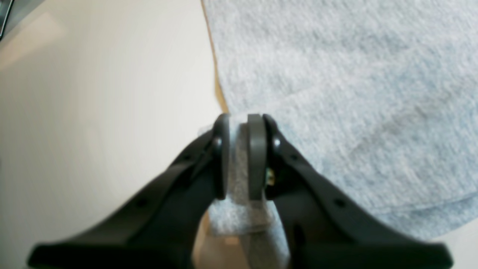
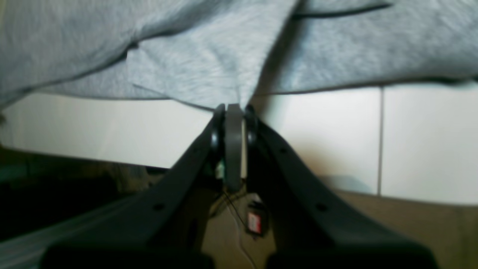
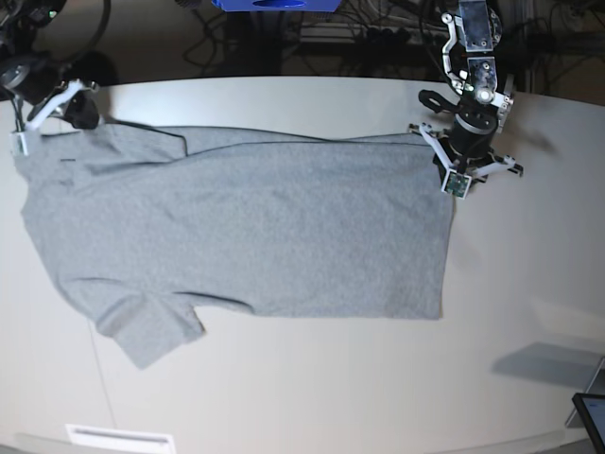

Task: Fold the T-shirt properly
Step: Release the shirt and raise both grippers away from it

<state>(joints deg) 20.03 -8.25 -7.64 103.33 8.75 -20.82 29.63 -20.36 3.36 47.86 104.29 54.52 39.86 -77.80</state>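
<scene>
The T-shirt's lifted edge [image 3: 102, 134] is in my right gripper's fingers and the T-shirt's body lies flat ahead, so that gripper should keep going toward the front sleeve [image 3: 142, 322] and let go there.
The heather-grey T-shirt [image 3: 265, 227] lies spread flat on the white table [image 3: 378, 388], plain side up, with no lettering showing. One sleeve [image 3: 151, 331] points toward the front left. My left gripper [image 3: 442, 151] is at the shirt's far right corner. In the left wrist view it [image 1: 241, 123] is shut on a fold of the grey cloth [image 1: 336, 74]. My right gripper [image 3: 47, 118] is at the shirt's far left corner. In the right wrist view it [image 2: 233, 110] is shut on the cloth's edge [image 2: 186, 56], which is lifted well off the table.
A blue object [image 3: 274, 5] and cables sit behind the table's back edge. A dark tablet corner [image 3: 591, 416] shows at the front right. A white label strip [image 3: 118, 438] lies at the front left edge.
</scene>
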